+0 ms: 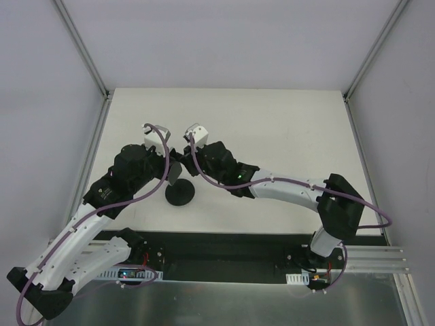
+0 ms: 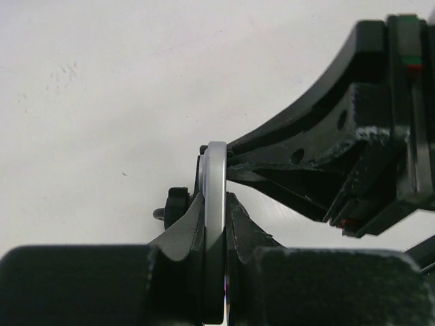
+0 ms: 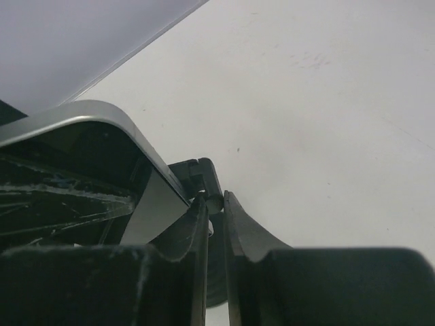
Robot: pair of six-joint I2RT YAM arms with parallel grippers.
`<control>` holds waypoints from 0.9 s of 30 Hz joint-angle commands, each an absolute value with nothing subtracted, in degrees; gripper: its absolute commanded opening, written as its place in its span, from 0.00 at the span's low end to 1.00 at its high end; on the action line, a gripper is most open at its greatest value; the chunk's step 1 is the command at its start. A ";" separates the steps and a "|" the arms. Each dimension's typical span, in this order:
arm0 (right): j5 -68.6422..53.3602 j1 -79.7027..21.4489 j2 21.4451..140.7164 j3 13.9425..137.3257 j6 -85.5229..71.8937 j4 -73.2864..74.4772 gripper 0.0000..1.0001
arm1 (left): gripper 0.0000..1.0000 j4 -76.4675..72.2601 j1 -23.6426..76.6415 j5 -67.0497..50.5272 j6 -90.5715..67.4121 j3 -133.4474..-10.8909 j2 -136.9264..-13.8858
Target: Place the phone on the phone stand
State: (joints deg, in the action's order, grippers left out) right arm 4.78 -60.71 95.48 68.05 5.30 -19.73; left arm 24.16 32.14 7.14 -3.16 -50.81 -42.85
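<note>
The phone is upright against the phone stand's bracket (image 2: 178,202). I should go on holding the stand's upper part (image 3: 196,174) with my right gripper until the bracket supports the phone, and then let go.
The phone (image 2: 216,178) shows edge-on in the left wrist view, with a silver rim, upright between my left gripper's (image 2: 216,204) fingers, which are shut on it. In the right wrist view the phone (image 3: 81,159) fills the left side, its glossy dark face toward the camera. The phone stand (image 1: 180,195) stands on its round disc base near the table's front left. My right gripper (image 3: 215,202) is shut on the stand's thin upper part, just below the bracket (image 3: 204,175). In the top view both grippers, left (image 1: 168,163) and right (image 1: 187,161), meet above the stand, partly hiding the phone.
The white table (image 1: 272,129) is bounded by grey walls at the back and sides. A black strip and metal rail (image 1: 367,257) run along the near edge by the arm bases. The right gripper's body (image 2: 353,149) sits close to the phone's right.
</note>
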 commanded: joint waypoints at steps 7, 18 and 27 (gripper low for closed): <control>42.79 -71.71 90.44 70.13 3.24 -18.72 0.01 | 0.00 24.52 30.06 28.91 -4.31 -52.03 -46.58; 49.05 -82.35 89.92 64.09 24.50 -39.71 0.18 | 0.00 24.52 30.15 29.53 -6.15 -52.47 -48.60; 46.68 -79.73 82.53 51.52 28.57 -53.79 0.26 | 0.00 24.43 30.06 28.13 -5.10 -53.61 -48.17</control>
